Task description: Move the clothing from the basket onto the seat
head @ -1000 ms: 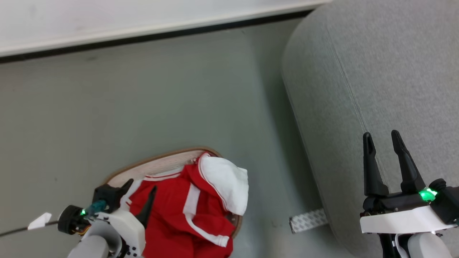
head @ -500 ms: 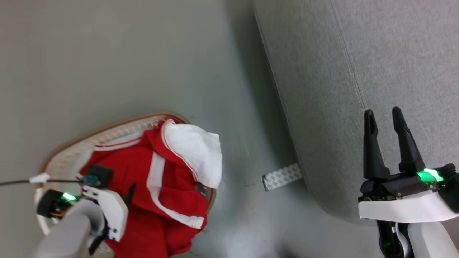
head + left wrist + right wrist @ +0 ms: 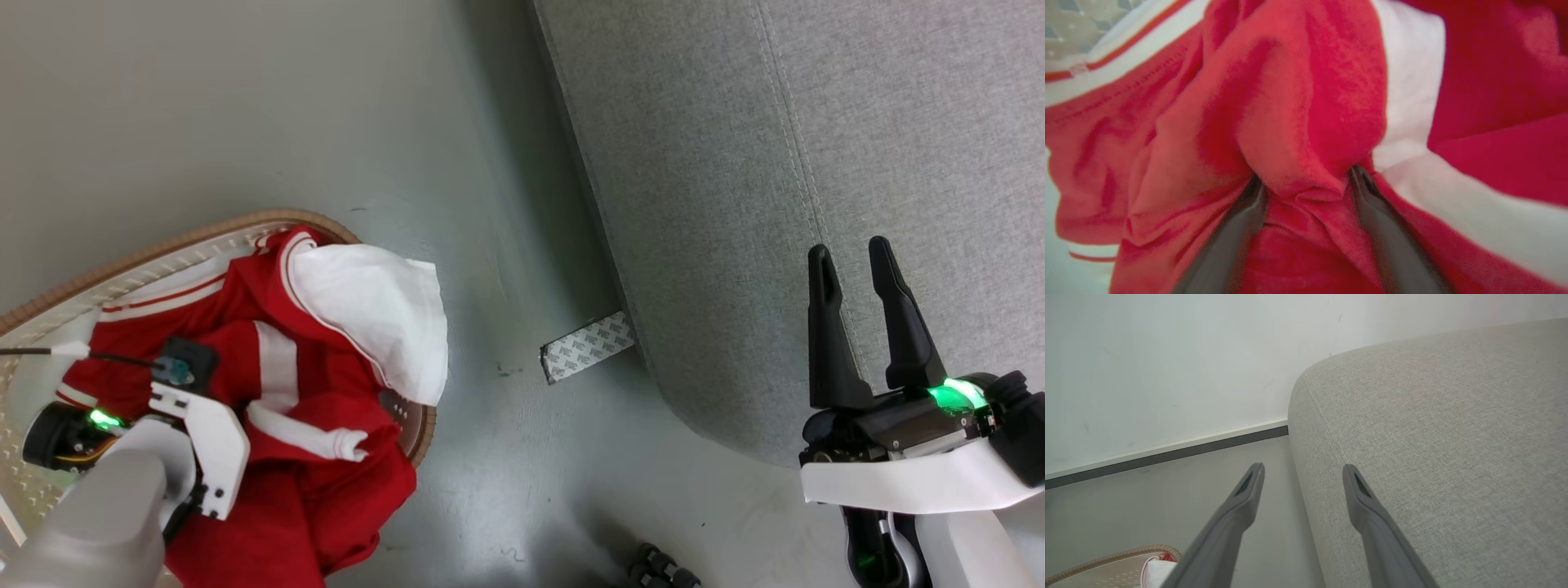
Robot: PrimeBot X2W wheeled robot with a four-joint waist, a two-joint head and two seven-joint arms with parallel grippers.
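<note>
I expect the red fold (image 3: 299, 514) to come free and leave the striped piece (image 3: 318, 309) behind when I lift, because the fold lies loose over that piece.
The clothing (image 3: 326, 384), red with white sleeves and stripe trim, is heaped in the cream basket (image 3: 163, 245) at the lower left of the head view and spills over its near rim. My left gripper (image 3: 1304, 179) is pushed down into the heap. Its dark fingers (image 3: 1237, 237) stand apart, open, with a bunched red fold between them and their tips buried. In the head view its white wrist (image 3: 204, 441) covers the fingers. My right gripper (image 3: 853, 257) hangs open and empty over the near edge of the grey seat (image 3: 816, 147), and it is also in the right wrist view (image 3: 1302, 469).
A patterned grey strip (image 3: 588, 347) lies on the grey floor at the seat's foot, between basket and seat. A dark ribbed object (image 3: 661, 567) sits at the bottom edge. A thin black cable (image 3: 33, 351) runs off left. Beyond the seat (image 3: 1453, 437) stands a white wall with a dark baseboard (image 3: 1167, 453).
The head camera has swung, so the wall has left the picture and basket and seat have shifted. My left gripper has sunk from above the clothing into it. The right gripper stays open.
</note>
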